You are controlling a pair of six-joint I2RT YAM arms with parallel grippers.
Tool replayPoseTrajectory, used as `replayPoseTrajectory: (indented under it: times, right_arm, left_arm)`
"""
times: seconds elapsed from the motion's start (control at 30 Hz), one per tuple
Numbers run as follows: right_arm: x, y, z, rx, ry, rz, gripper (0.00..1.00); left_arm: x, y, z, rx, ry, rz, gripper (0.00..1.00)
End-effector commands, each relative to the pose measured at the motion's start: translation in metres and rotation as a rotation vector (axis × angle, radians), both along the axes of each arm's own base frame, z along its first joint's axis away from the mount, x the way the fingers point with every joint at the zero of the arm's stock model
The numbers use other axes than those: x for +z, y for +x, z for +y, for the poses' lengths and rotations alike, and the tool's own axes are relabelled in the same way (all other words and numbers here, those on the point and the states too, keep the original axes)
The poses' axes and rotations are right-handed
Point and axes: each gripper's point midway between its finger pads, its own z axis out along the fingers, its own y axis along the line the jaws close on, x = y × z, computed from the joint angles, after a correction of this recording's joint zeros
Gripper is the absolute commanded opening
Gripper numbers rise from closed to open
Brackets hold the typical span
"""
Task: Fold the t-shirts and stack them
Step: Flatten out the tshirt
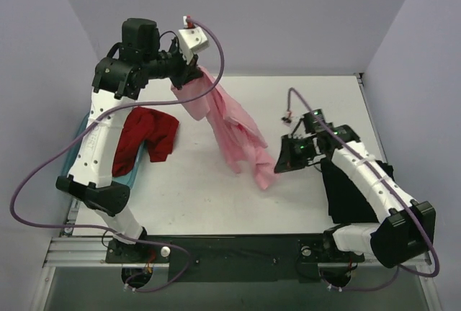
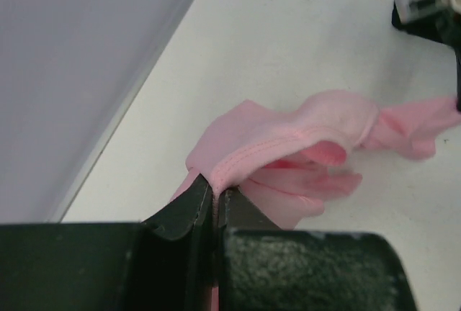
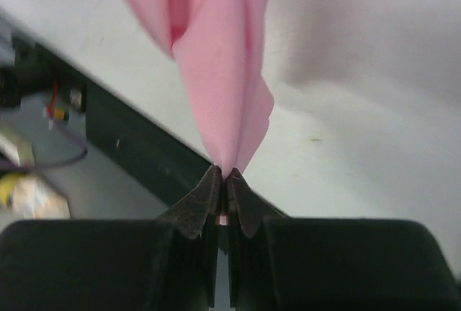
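Observation:
Next, my left gripper lowers its end and takes another edge, because the light pink t-shirt hangs bunched (image 1: 236,127) between my grippers. Both will then spread it flat.
The light pink t-shirt (image 1: 230,127) hangs in the air between both grippers, stretched from upper left to lower right. My left gripper (image 1: 189,80) is shut on its hemmed edge (image 2: 245,156), held high near the back. My right gripper (image 1: 277,161) is shut on a lower corner of the pink t-shirt (image 3: 220,80). The dark red t-shirt (image 1: 144,138) lies crumpled at the left, partly over the teal bin. The black t-shirt (image 1: 349,196) lies flat at the right, under my right arm.
A translucent teal bin (image 1: 79,134) sits at the table's left edge, mostly behind my left arm. The white table (image 1: 209,196) has a black front rail (image 1: 238,250). Grey walls close in the back and sides.

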Motion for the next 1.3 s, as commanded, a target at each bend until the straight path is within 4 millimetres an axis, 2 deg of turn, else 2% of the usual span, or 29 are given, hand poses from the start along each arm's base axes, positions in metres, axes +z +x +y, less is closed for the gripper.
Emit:
replayPoseTrajectory:
  times: [0.0, 0.03, 0.07, 0.13, 0.2, 0.23, 0.33, 0.37, 0.4, 0.43, 0.47, 0.5, 0.53, 0.6, 0.67, 0.73, 0.8, 0.83, 0.87, 0.9, 0.93, 0.97, 1.0, 1.03, 1.13, 1.17, 1.2, 1.23, 1.27]
  right_arm:
    - [0.004, -0.061, 0.091, 0.367, 0.196, 0.011, 0.00]
    - [0.008, -0.083, 0.109, 0.454, 0.249, 0.011, 0.00]
    - [0.016, -0.078, 0.123, 0.454, 0.303, -0.035, 0.00]
    - [0.017, -0.079, 0.129, 0.434, 0.324, -0.043, 0.01]
    - [0.000, -0.067, 0.115, 0.335, 0.264, -0.033, 0.22]
    - [-0.007, -0.057, 0.105, 0.274, 0.238, -0.031, 0.37]
    - [-0.029, -0.047, 0.077, 0.121, 0.181, 0.016, 0.50]
    - [-0.032, -0.038, 0.064, 0.060, 0.132, -0.023, 0.54]
    - [-0.033, -0.039, 0.056, 0.040, 0.096, -0.034, 0.58]
    - [-0.037, -0.031, 0.045, 0.000, 0.026, -0.076, 0.60]
    - [-0.038, -0.028, 0.034, -0.032, -0.035, -0.106, 0.61]
    - [-0.039, -0.028, 0.030, -0.038, -0.064, -0.114, 0.62]
    - [-0.038, -0.026, 0.025, -0.048, -0.119, -0.152, 0.62]
    - [-0.041, -0.027, 0.020, -0.047, -0.215, -0.197, 0.63]
    - [-0.049, -0.028, 0.018, -0.056, -0.273, -0.200, 0.63]
    - [-0.060, -0.030, 0.019, -0.075, -0.298, -0.157, 0.64]
    - [-0.071, -0.027, 0.017, -0.103, -0.330, -0.127, 0.67]
    - [-0.071, -0.023, 0.020, -0.123, -0.323, -0.127, 0.67]
    - [-0.077, -0.022, 0.021, -0.129, -0.336, -0.109, 0.66]
    - [-0.075, -0.015, 0.026, -0.144, -0.317, -0.120, 0.66]
    - [-0.079, -0.013, 0.030, -0.146, -0.317, -0.110, 0.64]
    - [-0.078, -0.005, 0.035, -0.154, -0.300, -0.123, 0.63]
    - [-0.082, -0.001, 0.039, -0.149, -0.298, -0.118, 0.58]
    - [-0.079, 0.007, 0.049, -0.147, -0.247, -0.120, 0.54]
    - [-0.096, 0.018, 0.063, -0.157, -0.189, -0.046, 0.47]
    - [-0.107, 0.021, 0.063, -0.173, -0.182, -0.003, 0.45]
    - [-0.111, 0.021, 0.062, -0.183, -0.181, 0.020, 0.43]
    - [-0.122, 0.021, 0.058, -0.198, -0.187, 0.071, 0.38]
    - [-0.127, 0.021, 0.055, -0.204, -0.195, 0.093, 0.36]
  left_arm:
    - [0.026, 0.019, -0.004, 0.050, -0.049, -0.055, 0.02]
    - [0.027, 0.021, -0.007, 0.048, -0.053, -0.059, 0.02]
    - [0.023, 0.025, -0.017, 0.028, -0.050, -0.061, 0.02]
    - [0.006, 0.026, -0.037, -0.026, -0.016, -0.055, 0.03]
    - [-0.020, 0.021, -0.064, -0.119, 0.018, -0.032, 0.04]
    - [-0.034, 0.010, -0.086, -0.204, 0.020, -0.003, 0.05]
    - [-0.082, 0.001, -0.126, -0.304, 0.051, 0.076, 0.11]
    - [-0.104, -0.001, -0.142, -0.326, 0.069, 0.115, 0.16]
    - [-0.113, 0.000, -0.149, -0.324, 0.069, 0.141, 0.36]
    - [-0.134, 0.000, -0.159, -0.325, 0.088, 0.181, 0.47]
    - [-0.137, 0.006, -0.164, -0.299, 0.075, 0.194, 0.62]
    - [-0.150, 0.014, -0.166, -0.253, 0.081, 0.228, 0.70]
    - [-0.147, 0.022, -0.166, -0.226, 0.069, 0.220, 0.83]
    - [-0.142, 0.042, -0.156, -0.125, 0.070, 0.206, 0.86]
    - [-0.133, 0.052, -0.138, -0.065, 0.062, 0.211, 0.88]
    - [-0.125, 0.053, -0.116, -0.017, 0.047, 0.238, 0.88]
    - [-0.119, 0.047, -0.089, 0.016, 0.032, 0.275, 0.89]
    - [-0.117, 0.033, -0.076, 0.020, 0.038, 0.291, 0.89]
    - [-0.113, 0.030, -0.063, 0.032, 0.029, 0.292, 0.89]
    - [-0.118, 0.015, -0.050, 0.036, 0.043, 0.312, 0.88]
    - [-0.107, 0.002, -0.036, 0.050, 0.041, 0.285, 0.87]
    - [-0.127, -0.013, -0.027, 0.049, 0.080, 0.329, 0.86]
    - [-0.126, -0.029, -0.019, 0.050, 0.093, 0.319, 0.84]
    - [-0.150, -0.047, -0.011, 0.045, 0.135, 0.378, 0.79]
    - [-0.203, -0.111, 0.008, -0.002, 0.256, 0.508, 0.66]
    - [-0.212, -0.122, 0.011, -0.017, 0.296, 0.519, 0.65]
    - [-0.231, -0.144, 0.017, -0.050, 0.365, 0.528, 0.64]
    - [-0.241, -0.148, 0.025, -0.029, 0.430, 0.512, 0.64]
    - [-0.256, -0.169, 0.028, -0.082, 0.491, 0.515, 0.65]
